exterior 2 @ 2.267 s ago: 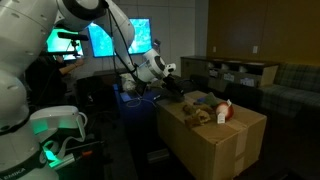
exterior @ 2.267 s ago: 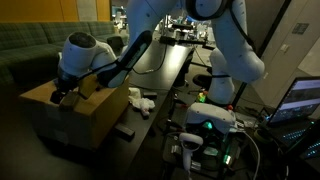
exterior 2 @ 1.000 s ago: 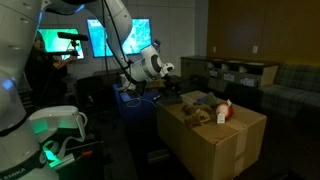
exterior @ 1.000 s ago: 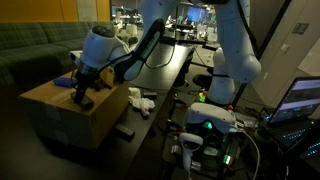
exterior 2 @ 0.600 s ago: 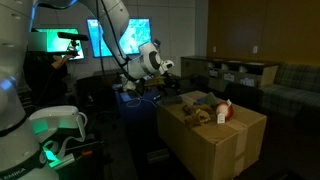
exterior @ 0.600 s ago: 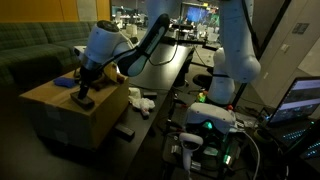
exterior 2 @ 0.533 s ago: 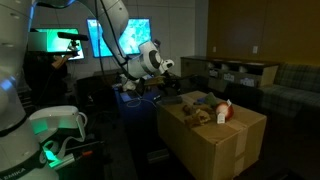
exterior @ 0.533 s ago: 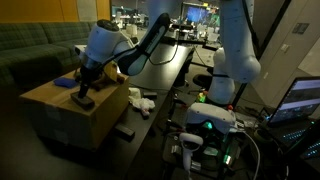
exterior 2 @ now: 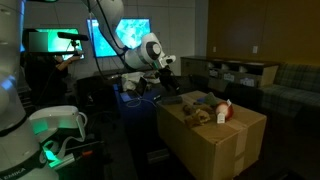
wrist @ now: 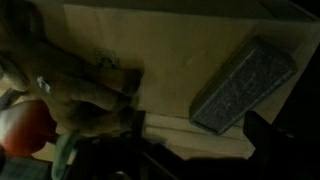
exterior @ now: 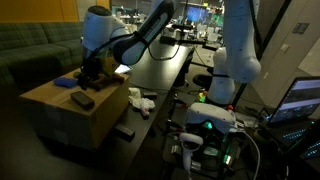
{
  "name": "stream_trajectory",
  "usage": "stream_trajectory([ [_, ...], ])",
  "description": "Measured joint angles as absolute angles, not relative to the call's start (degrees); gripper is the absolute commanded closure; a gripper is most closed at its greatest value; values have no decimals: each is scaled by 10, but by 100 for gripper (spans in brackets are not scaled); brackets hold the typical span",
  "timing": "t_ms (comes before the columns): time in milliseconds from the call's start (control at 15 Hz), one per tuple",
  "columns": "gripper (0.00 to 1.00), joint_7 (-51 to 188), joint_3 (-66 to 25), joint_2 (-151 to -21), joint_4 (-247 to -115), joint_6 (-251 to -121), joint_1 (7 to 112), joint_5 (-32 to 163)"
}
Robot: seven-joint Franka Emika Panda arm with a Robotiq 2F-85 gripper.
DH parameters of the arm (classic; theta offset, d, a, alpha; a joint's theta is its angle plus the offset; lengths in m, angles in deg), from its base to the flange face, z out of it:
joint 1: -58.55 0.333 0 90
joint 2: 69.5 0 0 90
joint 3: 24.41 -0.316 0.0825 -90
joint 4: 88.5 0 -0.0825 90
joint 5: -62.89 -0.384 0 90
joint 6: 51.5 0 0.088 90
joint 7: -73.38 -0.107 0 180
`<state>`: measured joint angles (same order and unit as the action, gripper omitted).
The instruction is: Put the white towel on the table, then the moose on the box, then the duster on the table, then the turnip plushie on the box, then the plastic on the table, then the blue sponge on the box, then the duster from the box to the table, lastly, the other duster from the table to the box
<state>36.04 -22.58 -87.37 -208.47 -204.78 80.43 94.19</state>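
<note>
The duster on the box [wrist: 242,85] lies at an angle to the gripper's open fingers, so the robot should turn its gripper and center it over the duster [exterior: 82,100] before closing.
In both exterior views the brown box [exterior: 95,118] [exterior 2: 230,140] stands beside the black table [exterior: 165,72]. A flat dark grey duster [exterior: 82,100] [wrist: 245,85] lies on the box top near its front edge. The blue sponge [exterior: 65,83] lies just behind it. A brown moose [exterior 2: 195,114] [wrist: 80,90] and a red-and-white turnip plushie [exterior 2: 223,112] [wrist: 25,128] also sit on the box. My gripper [exterior: 90,78] [exterior 2: 167,70] [wrist: 200,150] hangs open above the box, clear of the duster. The white towel [exterior: 140,100] lies on the table next to the box.
A small dark flat thing [exterior: 123,131] lies on the table in front of the box. Lit monitors [exterior 2: 125,38] and a person [exterior 2: 55,70] are behind the table. A sofa [exterior: 30,50] stands beyond the box. The robot base with green lights [exterior: 205,125] is nearby.
My gripper was down on the dark duster on the box top. It has lifted up and sideways off it, open, and the duster stays lying on the box.
</note>
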Motion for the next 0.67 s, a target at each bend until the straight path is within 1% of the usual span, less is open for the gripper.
stream_trajectory([
  [267,0,298,-231,-878,-2071,-2011,809,930],
  [667,0,288,-257,-911,-2037,-2008,809,860],
])
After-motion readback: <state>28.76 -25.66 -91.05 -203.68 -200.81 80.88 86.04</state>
